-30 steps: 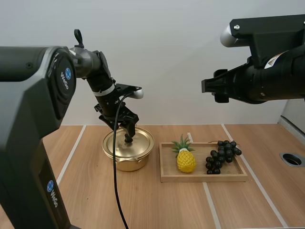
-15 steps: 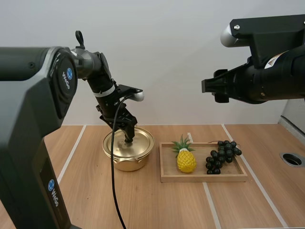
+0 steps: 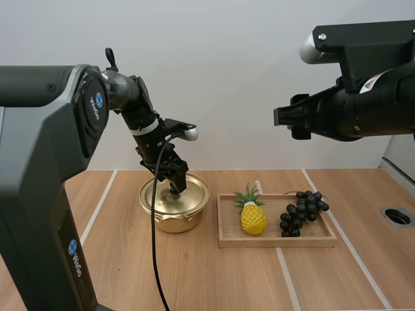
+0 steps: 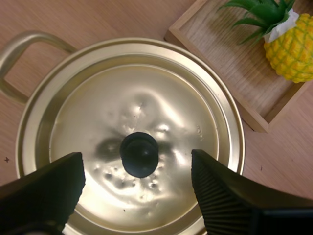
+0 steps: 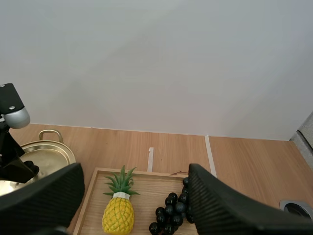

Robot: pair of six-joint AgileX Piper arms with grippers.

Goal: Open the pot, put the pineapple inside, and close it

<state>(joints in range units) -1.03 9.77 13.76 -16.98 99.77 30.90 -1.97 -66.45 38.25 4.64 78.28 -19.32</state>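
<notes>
My gripper is going to lift the black knob, and the lid [image 3: 187, 195] should then come off whole and leave the gold pot standing, because the lid's smooth rim [image 3: 180, 214] rests on top.
A gold pot [image 3: 170, 220] with its lid [image 4: 146, 107] on stands left of centre on the table. My left gripper [image 3: 176, 186] hangs low over the lid, open, with a finger on each side of the black knob [image 4: 140, 154] and apart from it. The yellow pineapple [image 3: 253, 218] lies in the wooden tray [image 3: 275, 241] to the right of the pot. My right gripper [image 3: 290, 120] is held high above the tray, open and holding nothing. From the right wrist the pineapple [image 5: 119, 215] sits far below, with the pot [image 5: 46, 152] beside it.
A bunch of dark grapes [image 3: 302, 210] lies in the tray's right half, beside the pineapple. A round hole [image 3: 397, 216] is set in the table at the far right. Bare table lies in front of the pot and tray.
My left gripper has come down and slightly right, closer around the lid knob. The right arm, pot, pineapple and grapes have not moved.
</notes>
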